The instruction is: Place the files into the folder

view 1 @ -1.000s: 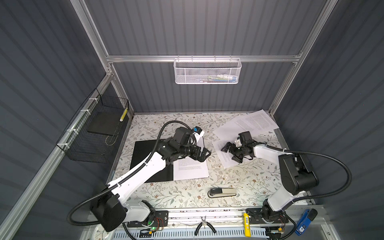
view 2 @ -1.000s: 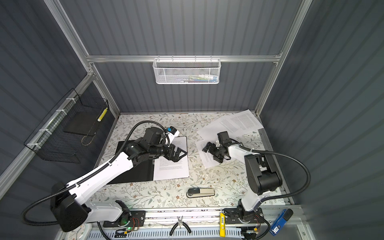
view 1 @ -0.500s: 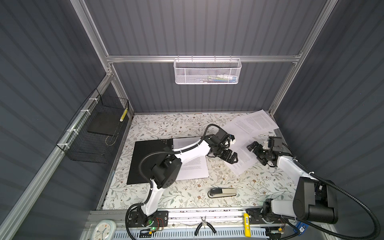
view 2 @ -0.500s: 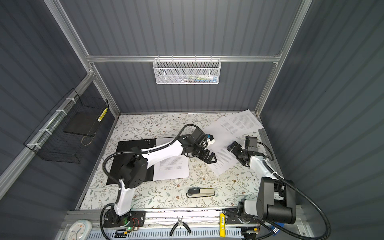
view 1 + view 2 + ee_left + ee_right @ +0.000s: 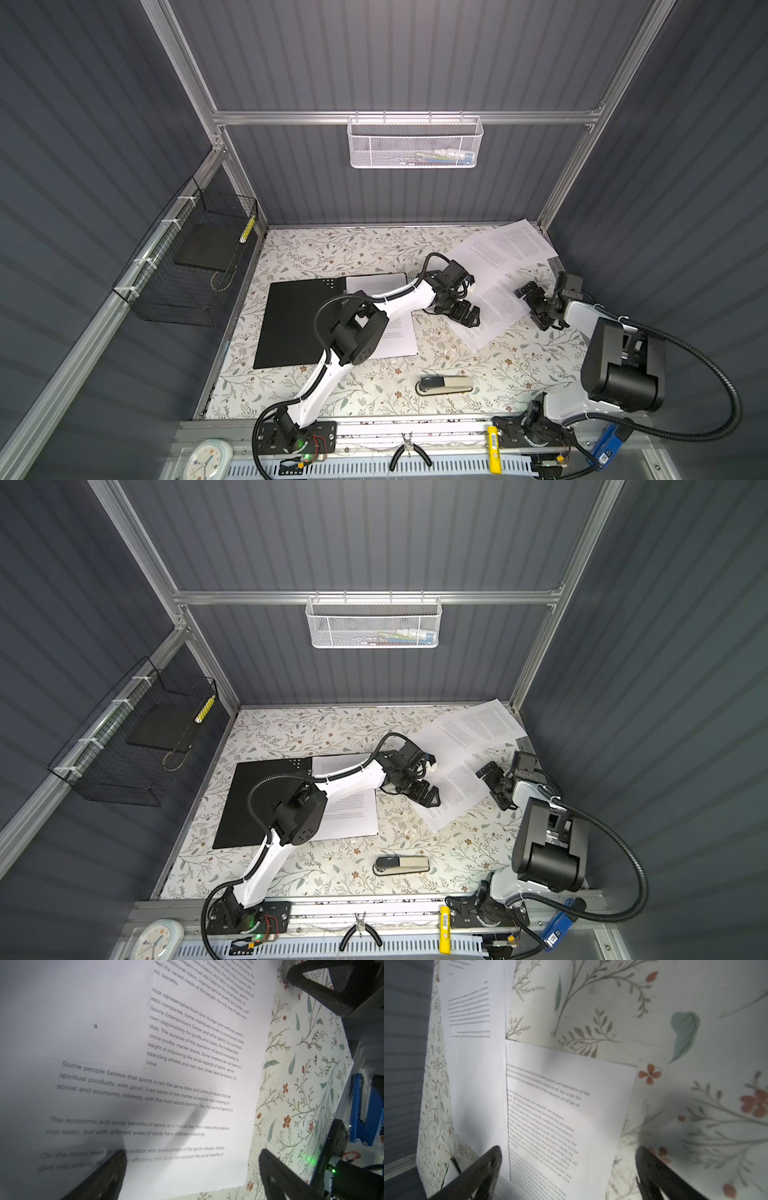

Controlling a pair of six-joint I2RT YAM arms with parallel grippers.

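Note:
My right gripper should push the sheet [image 5: 501, 310] toward my left gripper and pinch the raised part of the sheet, because the near sheet's edge [image 5: 525, 310] is lying flat on the floral cloth.
The black folder [image 5: 297, 320] [image 5: 262, 802] lies flat at the left of the table, and one of the files [image 5: 395, 338] [image 5: 353, 812] covers its right part. More files [image 5: 496, 305] [image 5: 457, 787] lie overlapped at the right, one [image 5: 509, 245] reaching the back corner. My left gripper [image 5: 467, 313] [image 5: 428, 796] [image 5: 191, 1169] hangs open low over the near loose sheet [image 5: 187, 1084], holding nothing. My right gripper [image 5: 536, 305] [image 5: 496, 783] [image 5: 566, 1167] stands open at that sheet's right edge [image 5: 571, 1105], also empty.
A grey stapler [image 5: 444, 384] lies near the front edge. A white mesh basket [image 5: 415, 141] hangs on the back wall and a black wire basket [image 5: 191, 266] on the left wall. Pliers [image 5: 409, 453] and a clock [image 5: 208, 461] sit on the front rail.
My left gripper left the sheet on the folder and swung right to the loose sheets. My right gripper drew back to the right off those sheets. Both stayed open.

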